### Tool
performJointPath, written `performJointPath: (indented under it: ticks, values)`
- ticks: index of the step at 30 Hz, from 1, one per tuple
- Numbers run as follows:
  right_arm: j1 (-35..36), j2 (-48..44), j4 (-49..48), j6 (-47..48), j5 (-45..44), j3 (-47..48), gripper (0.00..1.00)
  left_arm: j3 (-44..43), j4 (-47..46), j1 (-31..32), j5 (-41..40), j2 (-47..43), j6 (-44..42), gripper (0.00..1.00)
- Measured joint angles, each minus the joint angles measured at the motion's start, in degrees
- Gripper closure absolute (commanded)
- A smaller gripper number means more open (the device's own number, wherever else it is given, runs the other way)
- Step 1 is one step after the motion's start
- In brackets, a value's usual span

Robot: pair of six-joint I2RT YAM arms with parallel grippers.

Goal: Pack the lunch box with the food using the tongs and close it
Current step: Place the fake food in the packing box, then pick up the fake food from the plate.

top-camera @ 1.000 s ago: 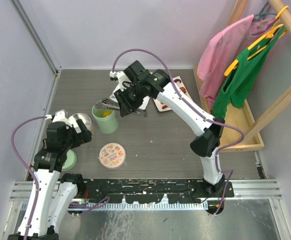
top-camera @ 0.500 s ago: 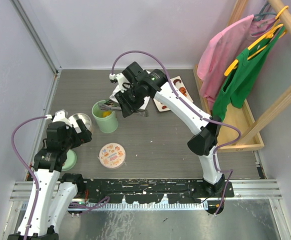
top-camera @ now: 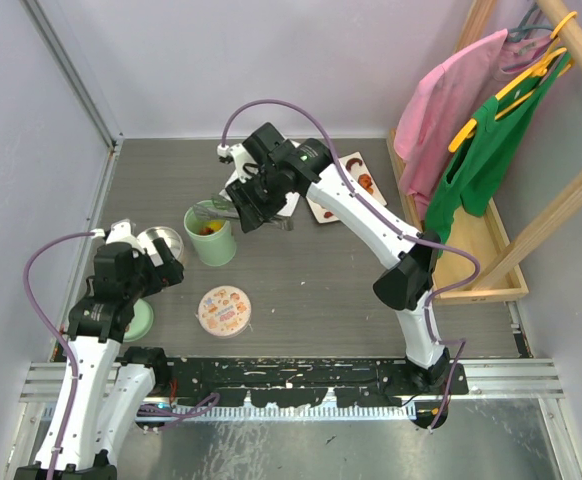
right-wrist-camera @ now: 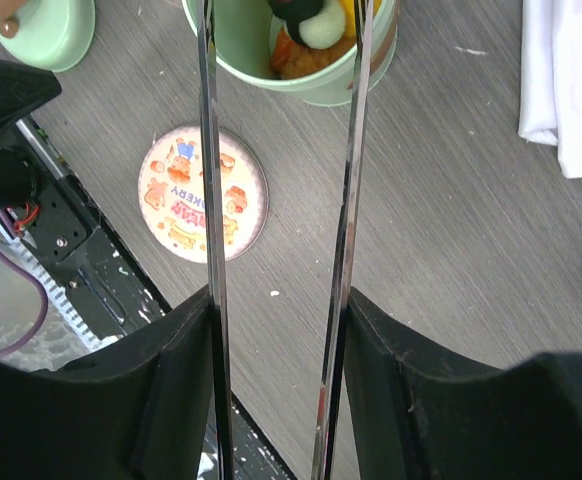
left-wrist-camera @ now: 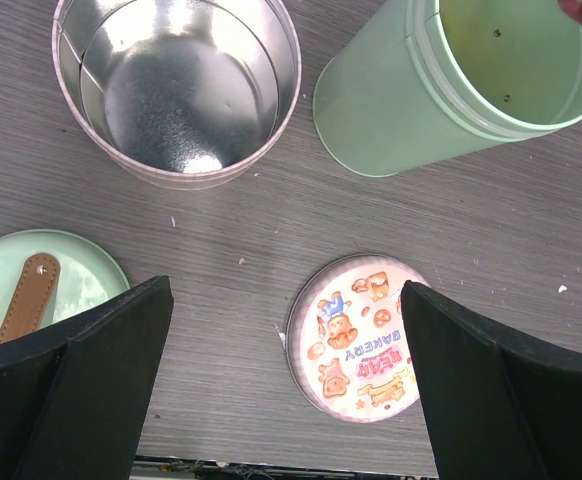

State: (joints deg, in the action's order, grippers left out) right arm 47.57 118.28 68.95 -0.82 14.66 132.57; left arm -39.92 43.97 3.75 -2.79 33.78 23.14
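Food is inside the lunch box (top-camera: 210, 228) and the tongs are open. My right gripper should keep moving the tongs to the plate (top-camera: 364, 184) until they are on both sides of another piece.
The lunch box (top-camera: 211, 240) is a tall mint-green pot standing open left of centre. Food (right-wrist-camera: 309, 35) lies inside it: orange, yellow, white and dark pieces. My right gripper (right-wrist-camera: 279, 310) is shut on the tongs (right-wrist-camera: 211, 150). Their two thin metal arms stand apart, and their tips reach over the lunch box (right-wrist-camera: 321, 88) mouth. In the top view this gripper (top-camera: 254, 208) hangs just right of the box. My left gripper (left-wrist-camera: 286, 300) is open and holds nothing, hovering above the table near a printed round lid (left-wrist-camera: 356, 335). The mint-green lid (left-wrist-camera: 81, 285) with its brown knob lies at the left.
A bare metal tin (left-wrist-camera: 176, 90) stands left of the lunch box (left-wrist-camera: 401, 110). The printed lid (top-camera: 225, 310) lies in front. A white cloth (right-wrist-camera: 566, 80) and a plate (top-camera: 323, 208) with more food (top-camera: 366, 182) sit behind. A wooden rack with clothes (top-camera: 471, 130) stands at right.
The tongs' arms have spread apart over the lunch box and my right gripper has shifted slightly left. Red-orange food now shows in the box. The left arm has not moved.
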Motion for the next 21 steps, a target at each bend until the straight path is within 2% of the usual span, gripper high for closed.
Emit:
performJointPath:
  ticks: [9,17,21]
  values:
    - [0.07,-1.97,-3.04,-0.22,-2.23,-0.87,0.45,0.0,0.0,0.0,0.0,0.11,0.02,0.02]
    - [-1.05,-8.39,-4.39,-2.14,-14.03,-3.41,0.45,0.0,0.0,0.0,0.0,0.11,0.02,0.02]
    - [-5.84,-10.14,-4.31,-3.89,-18.01,-4.9,0.45,0.0,0.0,0.0,0.0,0.11,0.02,0.02]
